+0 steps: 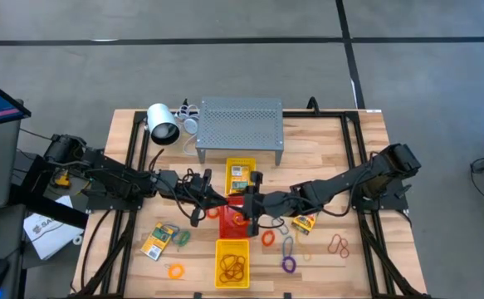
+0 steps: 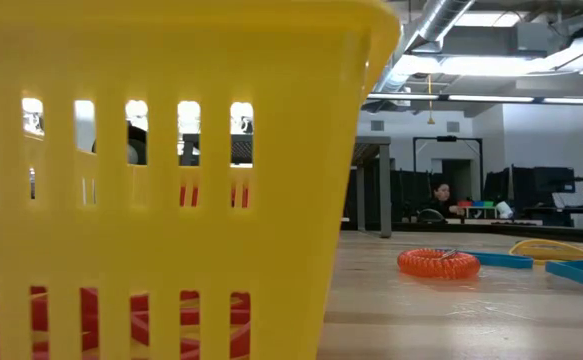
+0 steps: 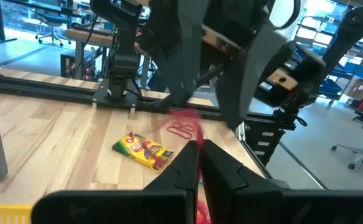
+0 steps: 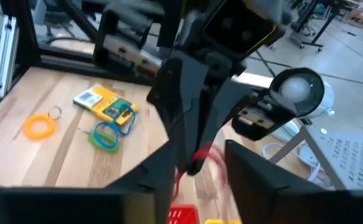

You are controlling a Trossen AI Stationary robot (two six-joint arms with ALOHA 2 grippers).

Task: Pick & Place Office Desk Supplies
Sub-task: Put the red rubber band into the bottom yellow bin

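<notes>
The robot's right fingers are on both sides of the red rubber band (image 4: 215,155) in the left gripper, so they should back off before the rubber band is lowered into the near yellow tray (image 1: 232,264).
Both grippers meet tip to tip above the red tray (image 1: 230,218) at mid-table. My left gripper (image 3: 200,152) reaches in from the left, shut on a thin red rubber band (image 4: 201,159). My right gripper (image 4: 200,177) comes from the right and is open. Its fingers stand on either side of the left fingertips and the band, apart from both. Printed card packets lie on the wood (image 1: 157,241) (image 1: 305,222), and one lies in the far yellow tray (image 1: 242,176). Loose rings and loops lie around: green (image 1: 182,238), orange (image 1: 175,271), purple (image 1: 288,265). My left gripper pinches the red rubber band between its two fingertips (image 4: 190,149); a red strip (image 3: 198,186) shows in the slit between them. The fingers come in level from the table's left. The band is lifted clear above the red tray, a short blurred loop hanging at the tips.
The near yellow tray (image 1: 232,264) holds orange bands, and its wall (image 2: 151,150) fills the low view's left. A white lamp-like cylinder (image 1: 163,124) and a perforated metal stand (image 1: 240,124) are at the far side. Red-brown loops (image 1: 338,244) lie at the right.
</notes>
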